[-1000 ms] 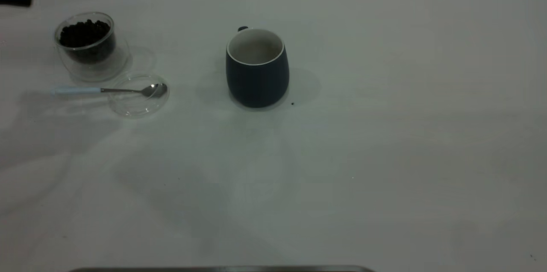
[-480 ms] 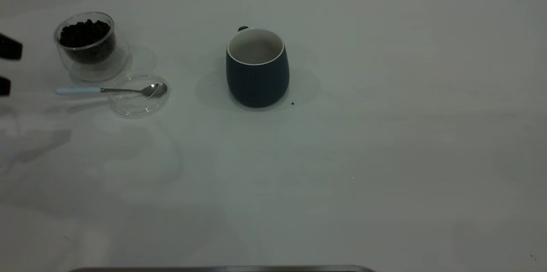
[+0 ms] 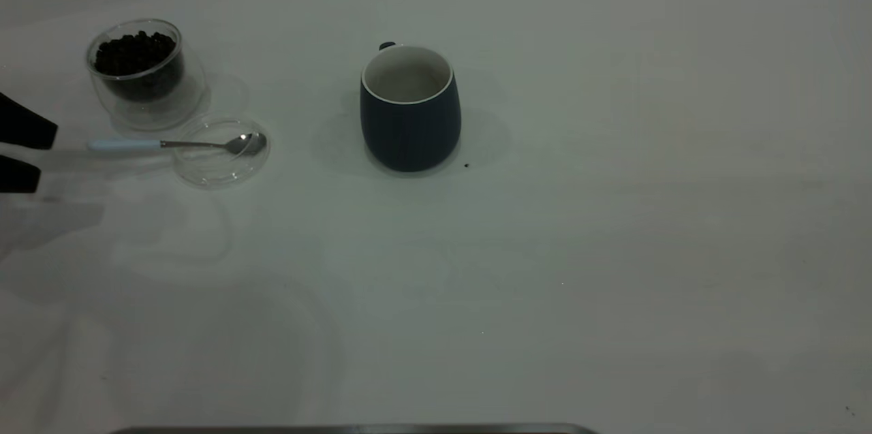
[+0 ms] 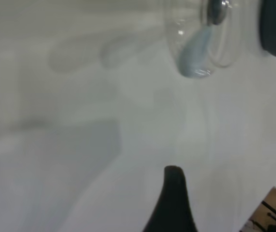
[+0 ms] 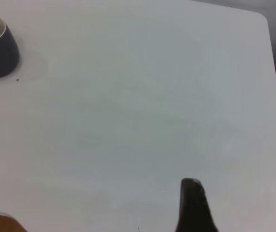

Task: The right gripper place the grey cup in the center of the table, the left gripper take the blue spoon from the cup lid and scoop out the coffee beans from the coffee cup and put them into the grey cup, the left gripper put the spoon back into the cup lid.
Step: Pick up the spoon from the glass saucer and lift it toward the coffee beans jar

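My left gripper's open fingers have the blue spoon's handle end [image 3: 94,145] pointing between them, so I'll advance next until they straddle the middle of the handle [image 3: 125,144], then close.
The grey cup [image 3: 410,122] stands upright mid-table, its white inside empty. At the far left the coffee cup [image 3: 139,73] holds the coffee beans [image 3: 135,54]. In front of it lies the cup lid [image 3: 219,160] with the blue spoon [image 3: 170,144] resting across it, bowl in the lid and pale handle pointing at my left gripper [image 3: 46,156]. That gripper is open and empty, a short gap from the handle's end. In the left wrist view the spoon's handle [image 4: 196,55] lies ahead of one black finger [image 4: 173,203]. My right gripper is away from the cup and only one finger [image 5: 192,205] shows.
A single stray bean [image 3: 466,165] lies on the table [image 3: 613,250] just right of the grey cup's base. The table's rounded corner [image 5: 261,17] and side edge show in the right wrist view.
My left gripper has come from the far left corner toward the near side and slightly right, to the level of the spoon handle. Cups, lid and spoon have not moved.
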`<action>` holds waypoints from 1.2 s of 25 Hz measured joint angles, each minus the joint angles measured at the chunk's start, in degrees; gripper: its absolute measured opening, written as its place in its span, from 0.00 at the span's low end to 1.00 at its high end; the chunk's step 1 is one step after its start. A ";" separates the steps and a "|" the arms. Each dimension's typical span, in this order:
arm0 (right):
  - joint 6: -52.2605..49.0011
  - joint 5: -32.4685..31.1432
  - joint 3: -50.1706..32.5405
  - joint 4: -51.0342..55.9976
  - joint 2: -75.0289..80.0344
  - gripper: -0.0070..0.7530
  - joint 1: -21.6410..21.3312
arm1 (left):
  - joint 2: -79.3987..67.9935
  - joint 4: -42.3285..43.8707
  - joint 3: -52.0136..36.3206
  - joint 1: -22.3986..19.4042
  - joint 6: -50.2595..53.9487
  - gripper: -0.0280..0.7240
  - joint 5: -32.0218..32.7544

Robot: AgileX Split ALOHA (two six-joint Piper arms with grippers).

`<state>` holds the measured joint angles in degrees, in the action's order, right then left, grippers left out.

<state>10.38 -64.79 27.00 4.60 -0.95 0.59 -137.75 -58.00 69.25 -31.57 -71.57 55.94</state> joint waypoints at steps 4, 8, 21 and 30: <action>0.00 0.00 0.00 0.00 0.00 0.62 0.00 | -3.44 -0.47 3.60 0.15 -0.91 0.98 0.29; 0.00 0.00 0.00 0.00 0.00 0.62 0.00 | -6.17 -2.76 6.89 1.37 -1.50 0.97 0.52; 0.00 0.00 0.00 0.00 0.00 0.62 0.00 | -12.32 -6.77 13.02 5.45 -0.81 0.95 3.53; 0.00 0.00 0.00 0.00 0.00 0.62 0.00 | -12.38 -9.73 13.02 5.82 -1.31 0.85 5.59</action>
<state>10.38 -64.79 27.00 4.60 -0.95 0.59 -150.13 -67.73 82.27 -25.75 -72.88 61.54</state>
